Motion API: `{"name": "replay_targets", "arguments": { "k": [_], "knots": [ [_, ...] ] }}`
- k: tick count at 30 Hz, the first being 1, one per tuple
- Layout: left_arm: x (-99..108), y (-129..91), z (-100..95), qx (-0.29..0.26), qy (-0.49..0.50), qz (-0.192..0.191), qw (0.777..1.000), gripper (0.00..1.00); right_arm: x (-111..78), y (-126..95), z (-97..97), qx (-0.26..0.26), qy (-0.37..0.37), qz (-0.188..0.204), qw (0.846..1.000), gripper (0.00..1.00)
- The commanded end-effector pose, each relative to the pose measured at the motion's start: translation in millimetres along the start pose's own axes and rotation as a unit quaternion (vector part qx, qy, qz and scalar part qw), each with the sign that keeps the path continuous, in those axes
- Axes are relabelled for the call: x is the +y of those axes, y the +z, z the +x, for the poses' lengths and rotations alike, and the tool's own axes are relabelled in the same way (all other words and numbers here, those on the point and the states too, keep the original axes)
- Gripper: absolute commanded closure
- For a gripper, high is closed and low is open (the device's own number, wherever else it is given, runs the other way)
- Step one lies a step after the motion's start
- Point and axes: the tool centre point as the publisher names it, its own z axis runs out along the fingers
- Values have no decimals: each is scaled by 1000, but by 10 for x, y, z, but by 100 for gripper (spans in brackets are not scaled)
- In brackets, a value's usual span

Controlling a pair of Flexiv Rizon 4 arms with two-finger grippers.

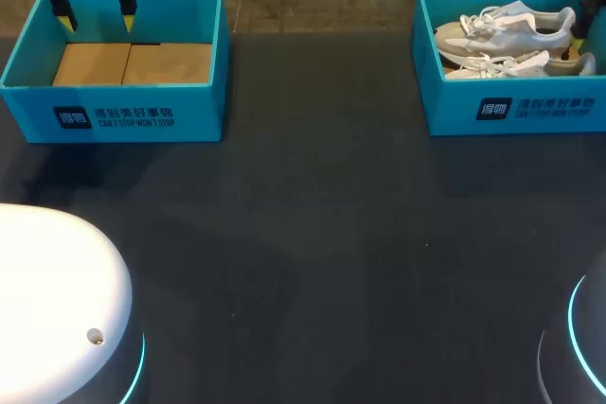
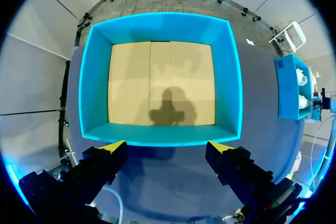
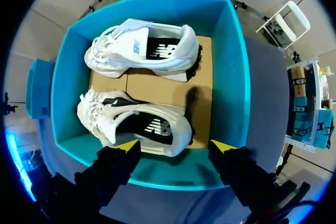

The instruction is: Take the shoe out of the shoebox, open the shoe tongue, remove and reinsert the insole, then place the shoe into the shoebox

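The near shoe (image 1: 502, 65) will come out on its own when I lift it by its heel, because cardboard shows (image 3: 157, 85) between the two sneakers and their laces are apart.
Two white sneakers sit upright in the blue shoebox (image 1: 530, 106) at the table's back right: one toward the far wall (image 1: 511, 27), one nearer the front wall (image 1: 502, 65). My right gripper (image 3: 174, 148) hangs open above this box's (image 3: 231, 82) near wall. The heel of the near shoe (image 3: 136, 124) is just ahead of its tips, and the second shoe (image 3: 147, 48) lies beyond. My left gripper (image 1: 97, 11) stands open over the other blue box (image 1: 114, 101) at the back left. Seen from the left wrist, the left gripper (image 2: 167, 148) holds nothing.
The left box (image 2: 160, 132) holds only its bare cardboard floor (image 2: 163, 82). The dark table (image 1: 312, 234) stretches between and in front of the two boxes. The arms' white bases sit at the front corners.
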Motion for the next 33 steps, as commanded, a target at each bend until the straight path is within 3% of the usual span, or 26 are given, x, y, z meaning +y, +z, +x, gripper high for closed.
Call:
{"name": "replay_targets", "arguments": {
  "k": [1, 2, 18, 33],
  "knots": [
    [1, 0, 1, 0, 0, 0, 1000, 0, -1, 55, -31, 4, 1, -1, 1000, 11],
    [1, 0, 1, 0, 0, 0, 1000, 0, -17, 90, -44, 2, 7, -1, 1000, 6],
    [1, 0, 1, 0, 0, 0, 1000, 0, -33, 351, -81, 10, 24, -17, 1000, 11],
    [1, 0, 1, 0, 0, 0, 1000, 0, -3, 537, -126, -3, 35, -16, 999, 5]
  ]
}}
